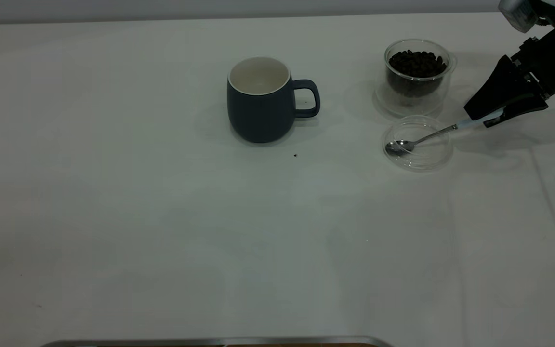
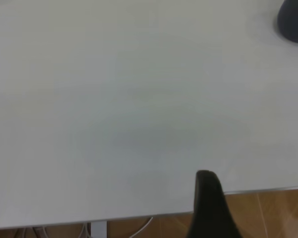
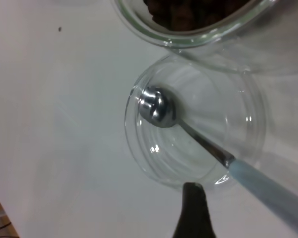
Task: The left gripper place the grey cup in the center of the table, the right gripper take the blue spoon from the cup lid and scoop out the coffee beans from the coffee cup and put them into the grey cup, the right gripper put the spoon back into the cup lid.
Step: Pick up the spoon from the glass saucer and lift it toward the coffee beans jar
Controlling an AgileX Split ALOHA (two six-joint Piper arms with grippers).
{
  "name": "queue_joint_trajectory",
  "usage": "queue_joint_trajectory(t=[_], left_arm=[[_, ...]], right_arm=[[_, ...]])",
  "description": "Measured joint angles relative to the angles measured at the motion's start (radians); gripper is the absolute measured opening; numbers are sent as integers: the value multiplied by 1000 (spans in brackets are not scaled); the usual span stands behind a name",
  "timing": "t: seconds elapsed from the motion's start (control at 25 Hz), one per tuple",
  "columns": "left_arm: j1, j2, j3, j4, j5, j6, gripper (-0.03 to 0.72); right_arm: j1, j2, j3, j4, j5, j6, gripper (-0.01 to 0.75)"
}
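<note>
The blue spoon's bowl (image 1: 399, 147) is inside the raised rim of the cup lid (image 1: 426, 151), so I expect the cup lid to move along a little when I pull out the spoon.
The grey cup (image 1: 263, 99) stands upright mid-table, handle toward the coffee cup (image 1: 417, 72), which is full of coffee beans (image 1: 417, 62). In front of that lies the cup lid (image 1: 418, 143). The blue spoon (image 1: 427, 139) rests with its bowl in the lid and its pale handle sticking out over the rim. My right gripper (image 1: 488, 119) straddles the handle end, open. In the right wrist view one finger (image 3: 192, 210) stands apart from the spoon handle (image 3: 268, 188), beside the lid (image 3: 238, 99). Only one finger (image 2: 208, 203) of the left gripper shows, near the table edge, far from the grey cup (image 2: 294, 22).
A tiny dark speck (image 1: 295, 155) lies on the white table (image 1: 162, 217) in front of the grey cup. A metal edge (image 1: 219, 341) runs along the near side. The coffee cup's rim (image 3: 188, 37) sits just beyond the lid in the right wrist view.
</note>
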Motion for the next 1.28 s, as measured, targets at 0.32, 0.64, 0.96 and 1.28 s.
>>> queue_joint_trajectory(t=[0.32,0.64,0.96,1.28], left_arm=[[0,0,0,0,0,0,551],[0,0,0,0,0,0,551],[0,0,0,0,0,0,551],[0,0,0,0,0,0,551]], right_arm=[[0,1,-4,-2,9,72,586],[0,1,-4,-2,16,146,517],[-1,2,-4,-2,18,210,308],[-4,2,-15,17,83,218,149]])
